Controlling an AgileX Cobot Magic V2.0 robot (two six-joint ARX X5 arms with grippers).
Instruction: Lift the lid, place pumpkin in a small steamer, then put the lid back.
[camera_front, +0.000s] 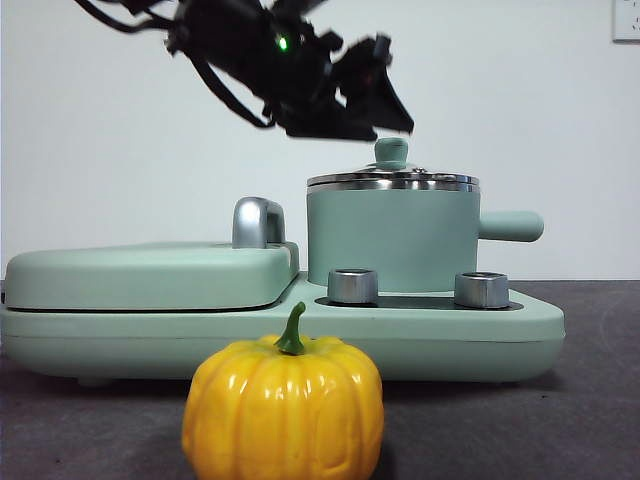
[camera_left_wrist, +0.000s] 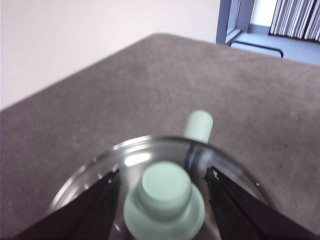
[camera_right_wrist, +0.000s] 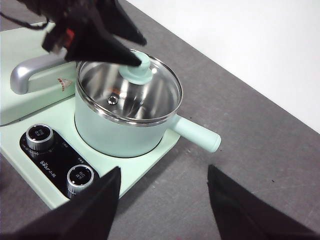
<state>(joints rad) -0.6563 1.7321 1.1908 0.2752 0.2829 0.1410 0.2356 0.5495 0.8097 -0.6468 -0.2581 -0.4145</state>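
My gripper will lift the lid (camera_front: 393, 172), and the lid will come off freely and leave the steamer standing, because the lid's rim only rests on the steamer's steel edge (camera_front: 393, 186).
The small pot (camera_front: 390, 240) stands on the mint-green base unit with the lid (camera_front: 392, 181) on it; both also show in the right wrist view, pot (camera_right_wrist: 115, 132) and lid (camera_right_wrist: 155, 100). My left gripper (camera_front: 385, 100) hangs just above the lid's knob (camera_left_wrist: 165, 192), open, one jaw on each side of it (camera_left_wrist: 163, 172), not touching. It also shows in the right wrist view (camera_right_wrist: 143, 53). My right gripper (camera_right_wrist: 164, 175) is open and empty, off to the pot's handle side. The pumpkin (camera_front: 283, 410) sits on the table in front of the unit.
The flat griddle cover (camera_front: 150, 275) with its chrome handle (camera_front: 258, 222) lies left of the pot. Two steel dials (camera_front: 352, 285) (camera_front: 481, 289) stand in front of the pot. The pot's side handle (camera_front: 510, 226) points right. Grey table around.
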